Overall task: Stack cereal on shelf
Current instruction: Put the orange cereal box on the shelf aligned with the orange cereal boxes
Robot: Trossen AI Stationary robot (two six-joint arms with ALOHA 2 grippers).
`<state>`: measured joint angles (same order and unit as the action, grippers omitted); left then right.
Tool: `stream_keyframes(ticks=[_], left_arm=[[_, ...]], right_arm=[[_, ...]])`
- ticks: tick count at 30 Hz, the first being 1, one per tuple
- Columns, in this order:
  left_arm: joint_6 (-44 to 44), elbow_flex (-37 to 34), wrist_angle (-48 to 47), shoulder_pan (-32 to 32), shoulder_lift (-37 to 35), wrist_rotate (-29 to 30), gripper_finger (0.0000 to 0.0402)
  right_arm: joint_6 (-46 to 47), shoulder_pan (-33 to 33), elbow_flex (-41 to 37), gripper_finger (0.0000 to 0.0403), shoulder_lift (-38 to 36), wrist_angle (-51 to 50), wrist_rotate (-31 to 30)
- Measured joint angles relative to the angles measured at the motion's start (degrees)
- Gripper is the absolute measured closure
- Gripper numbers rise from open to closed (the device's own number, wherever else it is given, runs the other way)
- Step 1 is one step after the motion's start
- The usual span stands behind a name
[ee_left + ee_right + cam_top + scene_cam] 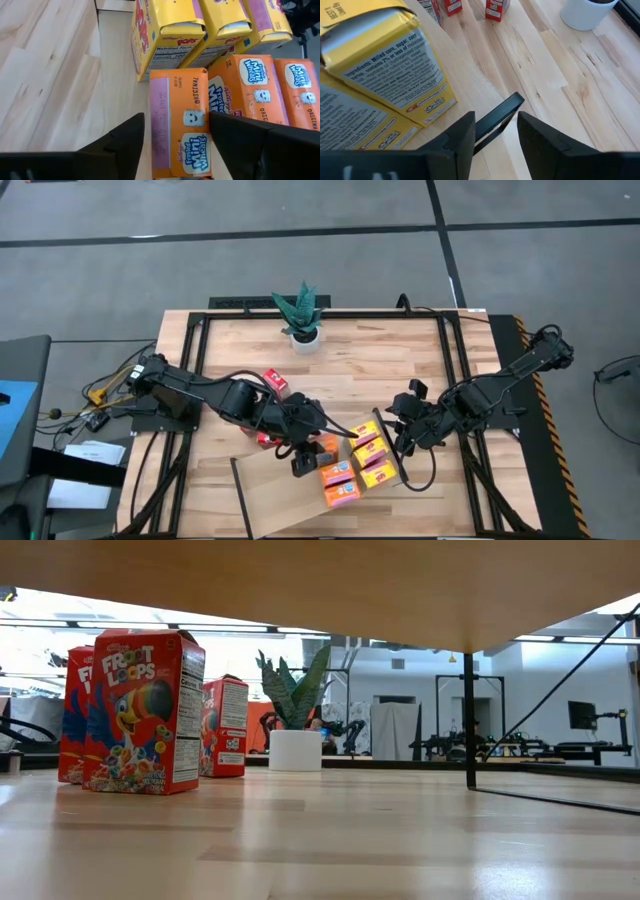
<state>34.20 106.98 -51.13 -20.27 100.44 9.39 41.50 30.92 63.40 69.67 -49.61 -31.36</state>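
Note:
The orange box within the robot's left gripper (181, 120) sticks out past its orange neighbour, so the robot should let it go and nudge its near end (182, 172) flush with closed fingers.
The shelf (280, 490) is a light-wood board lying aslant at the table's near edge. Yellow cereal boxes (368, 442) and orange ones (338, 480) lie packed together on its right half. Red cereal boxes (140, 710) stand upright on the table to the left. My left gripper (177, 120) is open above the shelf, one finger on either side of the leftmost orange box (180, 125), with a thin gap showing. My right gripper (495, 117) is open at the shelf's right end, beside a yellow box (390, 65), with the black rail (500, 112) running between its fingers. My right gripper comes slanting down from the table's right side and stands astride the free end of the shelf's black rail (512, 102). The rail passes close by one finger (465, 135). Whether it touches that finger, I cannot tell.
A potted plant (302, 315) in a white pot stands at the table's far edge, in the middle. Black frame rails (455, 370) run along the table's sides. The shelf's left half (265, 500) is bare, and bare tabletop (360, 370) lies between the plant and the shelf.

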Motion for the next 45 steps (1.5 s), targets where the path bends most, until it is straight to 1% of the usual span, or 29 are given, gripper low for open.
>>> stream_keyframes(ticks=[5,12,16,18,19,22,23,26,30,35,37,42,45], left_arm=[[0.1,0.0,1.9,0.2,0.0,-0.5,0.0173],[0.8,2.1,1.4,0.3,-0.4,-2.1,0.0169],[0.9,5.2,-2.6,0.3,-0.4,-1.6,0.0169],[1.6,7.2,-6.5,0.0,-0.4,0.9,0.0171],[1.9,8.1,-9.3,-0.4,-0.4,3.2,0.0175],[2.9,9.7,-17.7,-2.2,-0.4,12.3,0.0195],[3.9,9.7,-19.3,-2.8,-0.4,14.0,0.0206],[7.6,9.6,-22.0,-4.4,-0.3,14.4,0.0247],[10.4,7.7,-22.0,-7.0,0.0,15.1,0.0313],[12.1,4.3,-18.3,-8.9,0.0,15.0,0.0388],[13.1,3.6,-17.7,-9.4,0.0,15.3,0.0396],[15.0,1.2,-14.7,-9.5,0.0,17.3,0.0391],[15.1,-0.5,-10.8,-9.4,-0.1,17.0,0.0395]], right_arm=[[0.0,0.0,0.0,0.0224,0.0,0.0,0.0],[0.0,0.0,0.0,0.0225,0.0,0.0,0.0],[0.0,0.0,0.0,0.023,0.0,0.0,0.0],[0.0,0.0,0.0,0.0232,0.0,0.0,0.0],[0.0,0.0,0.0,0.0233,0.0,0.0,0.0],[0.0,0.0,0.0,0.0234,0.0,0.0,0.0],[0.0,0.0,0.0,0.0234,0.0,0.0,0.0],[-0.1,0.0,0.0,0.0233,0.0,0.0,0.0],[-0.2,0.0,0.0,0.0229,0.0,0.0,0.0],[-1.3,0.0,0.0,0.0227,0.0,0.0,0.1],[-1.4,0.0,0.0,0.0229,0.0,0.0,0.1],[-1.5,0.0,0.0,0.0235,0.0,0.0,0.1],[-1.5,0.0,0.0,0.0237,0.0,0.0,0.2]])
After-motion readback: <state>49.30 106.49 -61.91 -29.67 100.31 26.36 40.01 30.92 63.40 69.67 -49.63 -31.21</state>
